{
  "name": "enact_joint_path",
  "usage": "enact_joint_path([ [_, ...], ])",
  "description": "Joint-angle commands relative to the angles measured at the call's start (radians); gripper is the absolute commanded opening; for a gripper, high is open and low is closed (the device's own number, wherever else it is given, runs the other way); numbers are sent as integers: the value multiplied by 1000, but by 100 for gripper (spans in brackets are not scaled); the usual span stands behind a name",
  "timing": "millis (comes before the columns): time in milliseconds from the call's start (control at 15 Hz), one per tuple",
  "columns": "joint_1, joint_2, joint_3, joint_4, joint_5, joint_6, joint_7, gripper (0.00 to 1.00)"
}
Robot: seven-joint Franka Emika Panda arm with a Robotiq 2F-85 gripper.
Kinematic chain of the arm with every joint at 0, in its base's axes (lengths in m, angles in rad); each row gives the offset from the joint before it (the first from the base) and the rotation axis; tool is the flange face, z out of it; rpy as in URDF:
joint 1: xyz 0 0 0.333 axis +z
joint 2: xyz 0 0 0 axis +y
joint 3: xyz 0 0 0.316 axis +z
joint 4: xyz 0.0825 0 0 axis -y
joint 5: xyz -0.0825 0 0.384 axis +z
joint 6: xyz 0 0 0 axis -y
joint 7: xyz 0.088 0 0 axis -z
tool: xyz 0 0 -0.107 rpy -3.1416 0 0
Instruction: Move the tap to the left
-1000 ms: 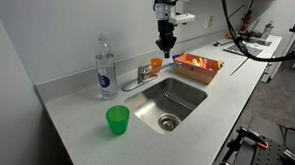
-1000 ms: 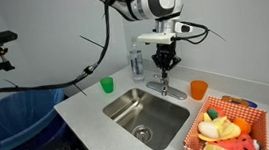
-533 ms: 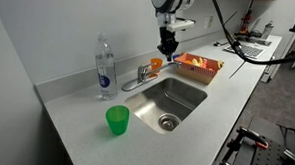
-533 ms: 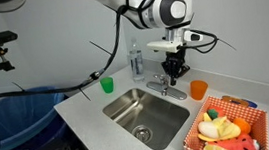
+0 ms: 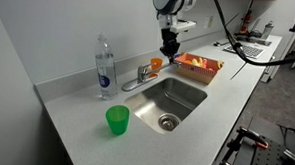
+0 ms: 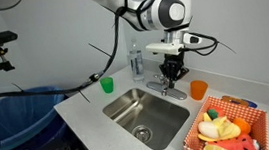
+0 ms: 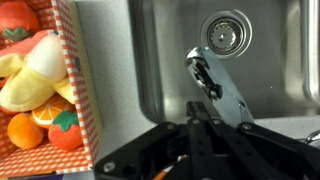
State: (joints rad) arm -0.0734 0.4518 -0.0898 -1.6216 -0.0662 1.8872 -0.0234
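Note:
The tap's spout (image 7: 218, 84) is too far below my gripper's closed fingers for them to catch it, so next I lower them on the spout's basket side and then push toward the bottle.
The tap (image 5: 140, 78) is a small chrome faucet on the rear rim of the sink, and its long low spout reaches over the basin. It shows in both exterior views (image 6: 166, 85). In the wrist view its spout (image 7: 215, 80) runs toward the drain. My gripper (image 5: 170, 51) hangs beside the tap's spout (image 6: 172, 72). Its fingers are pressed together and hold nothing (image 7: 197, 108). I cannot tell whether the fingertips touch the tap.
A steel sink (image 5: 182, 94) is set in the grey counter. A clear bottle (image 5: 105, 69) stands beside the tap. A green cup (image 5: 117, 119), an orange cup (image 6: 198, 89) and a basket of toy fruit (image 5: 198, 66) stand around the sink.
My gripper has moved down a little and slightly toward the basket and orange cup, to beside the tap. The tap has not moved.

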Motion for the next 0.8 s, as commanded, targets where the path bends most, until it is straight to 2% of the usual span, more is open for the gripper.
enact_joint_path([
  [0, -9, -104, 20, -107, -15, -26, -97, 0],
  [467, 9, -179, 29, -197, -43, -7, -128, 0],
  [733, 10, -116, 27, -118, -32, 9, -58, 0],
])
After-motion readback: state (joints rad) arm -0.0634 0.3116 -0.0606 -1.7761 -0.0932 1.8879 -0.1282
